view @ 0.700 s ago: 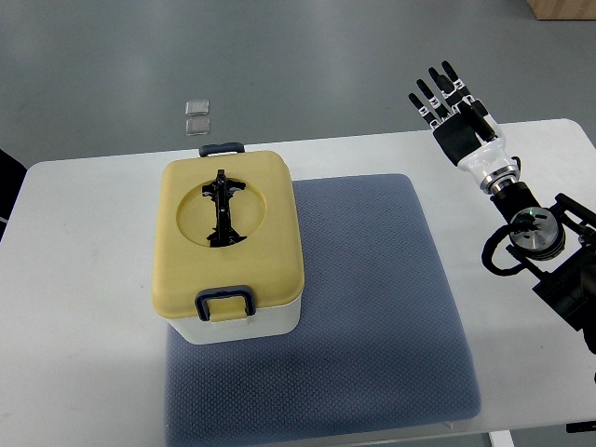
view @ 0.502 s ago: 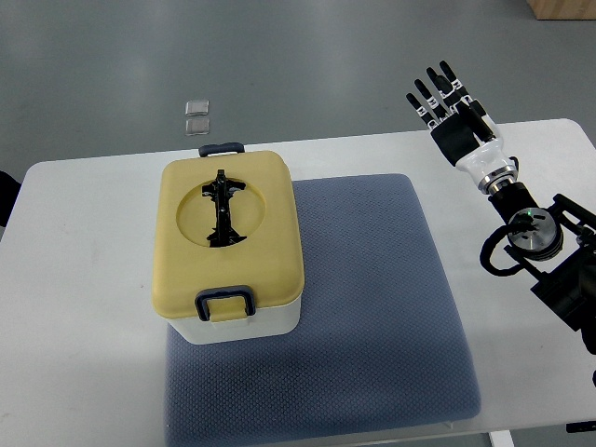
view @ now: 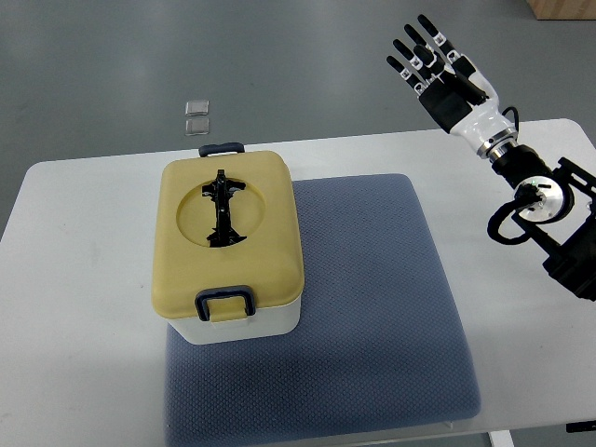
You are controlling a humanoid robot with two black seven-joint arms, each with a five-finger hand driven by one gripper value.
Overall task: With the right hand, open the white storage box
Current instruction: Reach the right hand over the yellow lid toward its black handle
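My gripper will lift the yellow lid point(view: 270, 265) by the black handle, and the lid will come off whole, since dark blue latches point(view: 225, 303) stick out at opposite edges.
The white storage box point(view: 244, 326) stands on the left part of a blue-grey mat point(view: 372, 307), its yellow lid point(view: 228, 237) down. A black folded handle point(view: 222, 209) lies in the lid's round recess. Dark blue latches sit at the near edge point(view: 224, 303) and the far edge point(view: 222, 147). My right hand point(view: 438, 65) is raised beyond the table's far right edge, fingers spread and holding nothing, well away from the box. Its arm point(view: 540, 200) comes in from the right edge.
The white table point(view: 84, 279) carries the mat and the box. Two small clear squares point(view: 196, 115) lie on the grey floor beyond the table's far edge. A cardboard corner point(view: 563, 7) shows at the top right.
My right hand has risen up and away, toward the far side and slightly left. A dark shape at the left edge is gone. The box has not moved.
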